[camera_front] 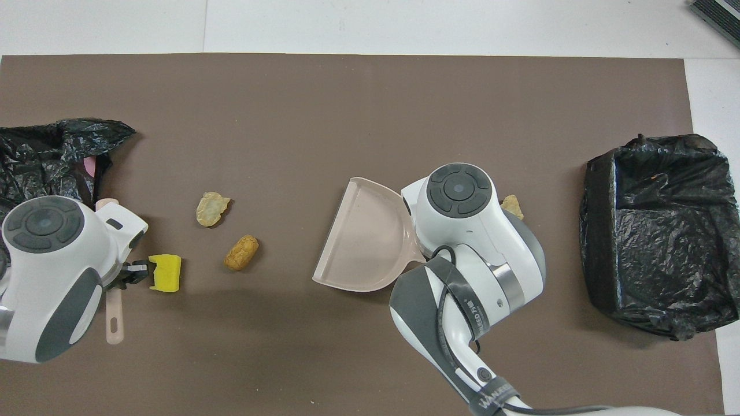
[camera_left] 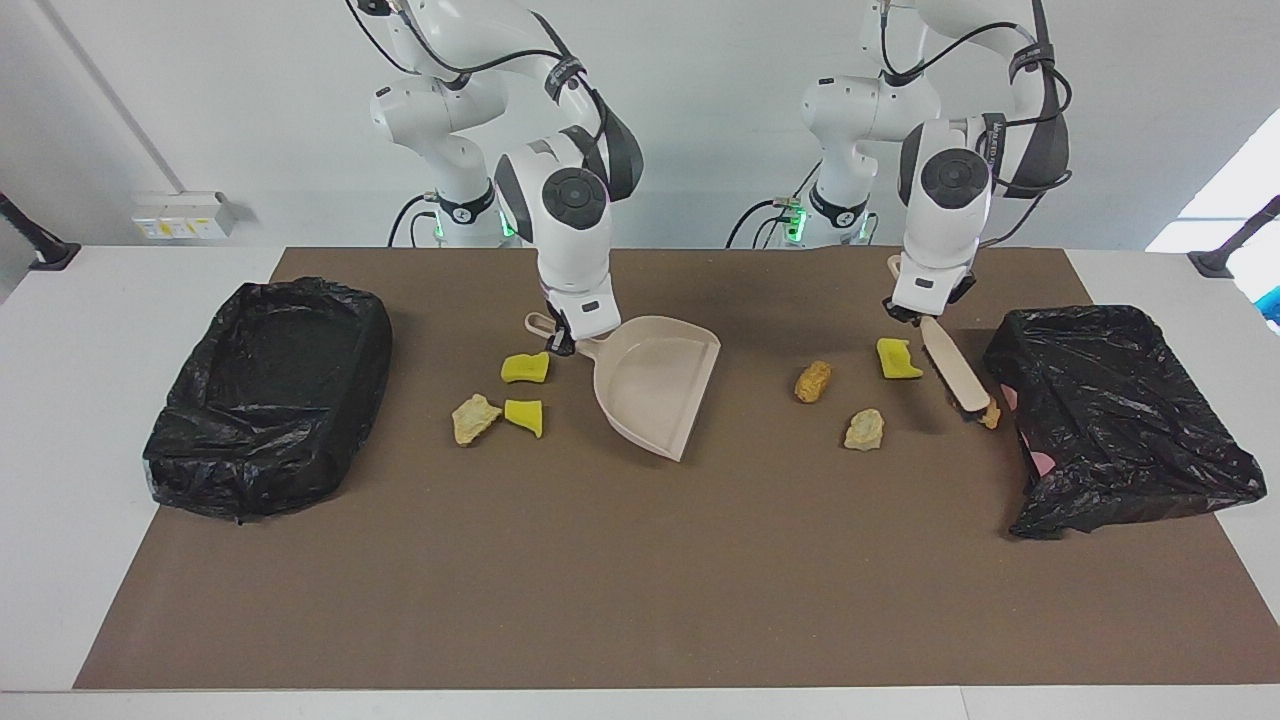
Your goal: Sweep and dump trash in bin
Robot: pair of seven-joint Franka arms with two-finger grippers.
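The brown scrap sits between the brush and the black-bagged bin, so my left gripper should lower the bristles behind the scrap and sweep toward the dustpan.
My right gripper is shut on the handle of the beige dustpan, whose mouth faces the left arm's end. Two yellow sponge chunks and a beige lump lie beside it toward the right arm's end. My left gripper is shut on the beige brush, low over the mat. A yellow chunk, a golden-brown piece and a beige lump lie between brush and dustpan. A small brown scrap sits at the brush's bristle end. The overhead view shows the dustpan and left gripper.
A bin lined with a black bag stands at the right arm's end of the brown mat. A second black-bagged bin stands at the left arm's end, right beside the brush.
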